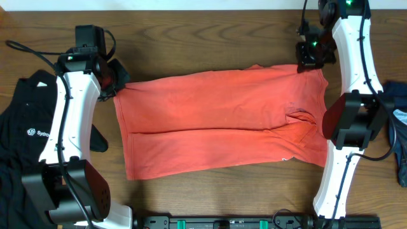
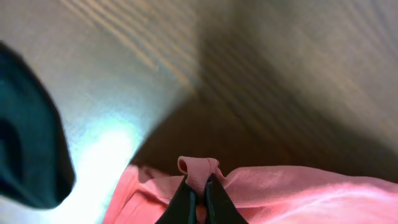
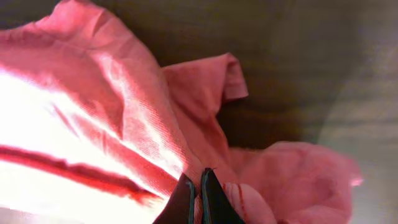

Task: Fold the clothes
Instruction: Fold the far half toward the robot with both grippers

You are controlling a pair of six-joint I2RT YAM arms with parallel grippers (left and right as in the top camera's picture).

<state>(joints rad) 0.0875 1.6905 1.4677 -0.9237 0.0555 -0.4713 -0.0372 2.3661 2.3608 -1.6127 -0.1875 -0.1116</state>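
The T-shirt (image 1: 203, 105) is already stretched out from its near edge to my grippers. Both grippers should bring the T-shirt's far corners back toward that near edge (image 1: 206, 166) to fold it.
A coral-red T-shirt (image 1: 216, 121) lies spread across the wooden table, folded in part, plain side up. My left gripper (image 1: 116, 86) is shut on its far left corner; the left wrist view shows a tab of red cloth (image 2: 199, 171) pinched between the black fingers (image 2: 181, 202). My right gripper (image 1: 311, 63) is shut on the shirt's far right corner, with red fabric (image 3: 124, 124) squeezed between its fingers (image 3: 212, 196). A black collared shirt (image 1: 22, 133) with a small white logo lies at the left edge, partly under the left arm.
A dark blue garment (image 1: 397, 121) sits at the right table edge beyond the right arm. Both white arms (image 1: 70, 127) reach in from the front along the shirt's two sides. Bare wood (image 1: 203, 44) shows behind the shirt.
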